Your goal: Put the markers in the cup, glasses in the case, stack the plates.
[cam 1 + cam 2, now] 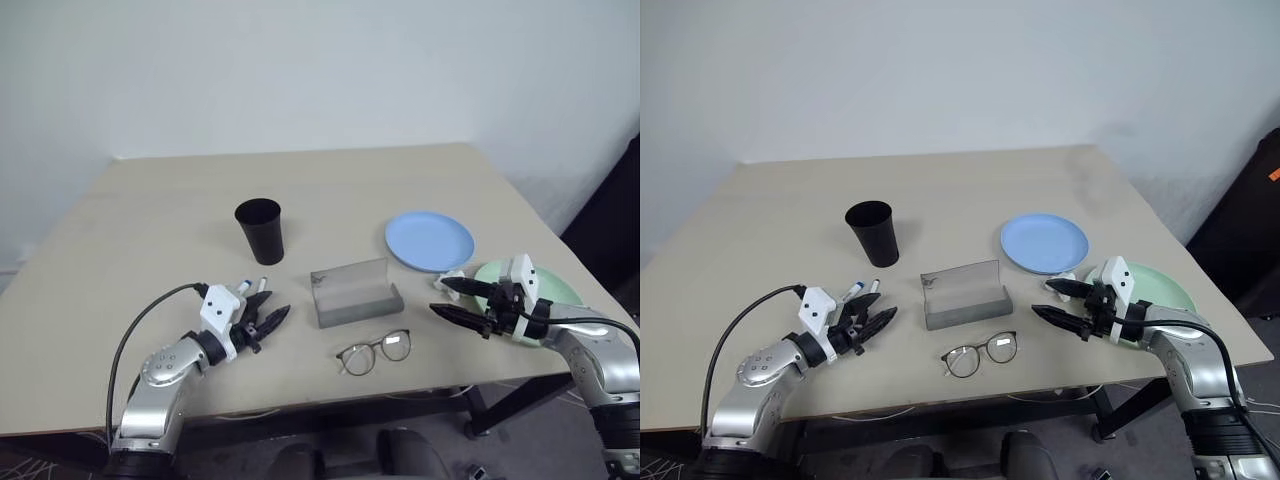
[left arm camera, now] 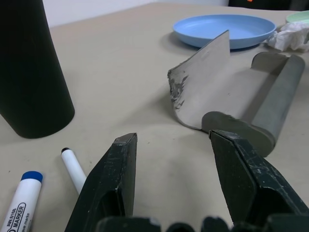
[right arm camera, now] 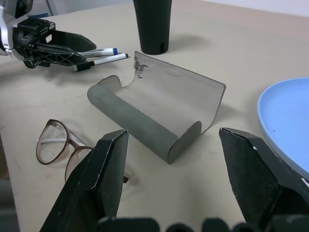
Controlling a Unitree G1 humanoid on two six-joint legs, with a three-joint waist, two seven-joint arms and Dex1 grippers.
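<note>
The mint green plate [image 1: 556, 287] should cover all but the light blue plate's rim [image 1: 430, 241] when I stack it, because the round outlines of the two plates look nearly the same.
Two markers [image 2: 74, 168] lie side by side on the table just beside my left gripper [image 1: 272, 322], which is open and empty. Behind them stands the black cup [image 1: 260, 230], upright. The grey case [image 1: 355, 292] sits open at the table's middle, lid up. In front of it lie the glasses [image 1: 375, 350], arms folded. The light blue plate [image 1: 430, 240] rests to the right of the case. The mint green plate [image 1: 545, 288] lies nearer the right edge, partly hidden behind my right gripper [image 1: 437, 296], which is open, empty and pointing toward the case.
A small crumpled white scrap [image 1: 452, 277] lies between the two plates, close to my right gripper's upper finger. The tan table [image 1: 330, 190] runs back to a white wall. Its front edge passes just under the glasses.
</note>
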